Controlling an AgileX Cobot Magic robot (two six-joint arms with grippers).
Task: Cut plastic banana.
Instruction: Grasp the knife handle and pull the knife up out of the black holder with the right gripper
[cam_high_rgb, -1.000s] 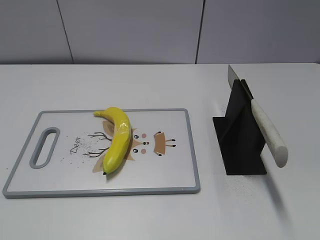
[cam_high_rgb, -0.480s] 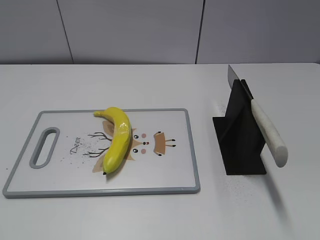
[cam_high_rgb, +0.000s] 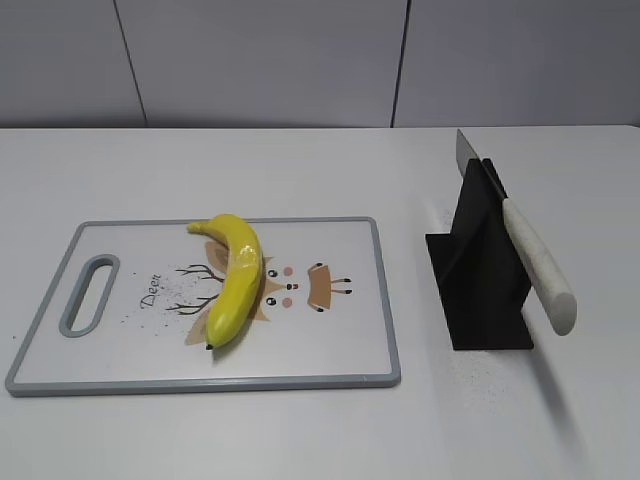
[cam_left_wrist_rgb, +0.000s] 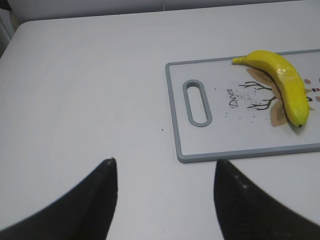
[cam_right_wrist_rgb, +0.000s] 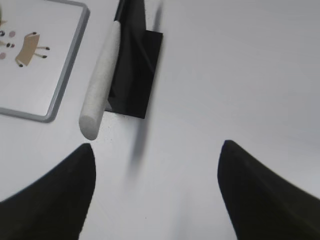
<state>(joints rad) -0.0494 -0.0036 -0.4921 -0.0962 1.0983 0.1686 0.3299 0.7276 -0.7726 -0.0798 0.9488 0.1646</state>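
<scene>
The knife (cam_high_rgb: 538, 264) lies across the black stand's open top (cam_high_rgb: 490, 178), so it will come free and the stand will stay in place when I lift.
The plastic banana (cam_high_rgb: 236, 278) lies on the grey-rimmed white cutting board (cam_high_rgb: 340, 375), stem end at the back; it also shows in the left wrist view (cam_left_wrist_rgb: 281, 82). A knife with a white handle (cam_high_rgb: 538, 265) rests slanted in a black stand (cam_high_rgb: 485, 290), blade tip up at the back; its handle shows in the right wrist view (cam_right_wrist_rgb: 101, 85). My left gripper (cam_left_wrist_rgb: 165, 162) is open and empty over bare table left of the board. My right gripper (cam_right_wrist_rgb: 157, 147) is open and empty, in front of the knife handle. Neither gripper shows in the exterior view.
The board (cam_left_wrist_rgb: 235, 154) has a slot handle (cam_left_wrist_rgb: 197, 102) at its left end and a deer drawing under the banana. The white table (cam_high_rgb: 320, 170) reaches back to a grey wall (cam_high_rgb: 260, 60).
</scene>
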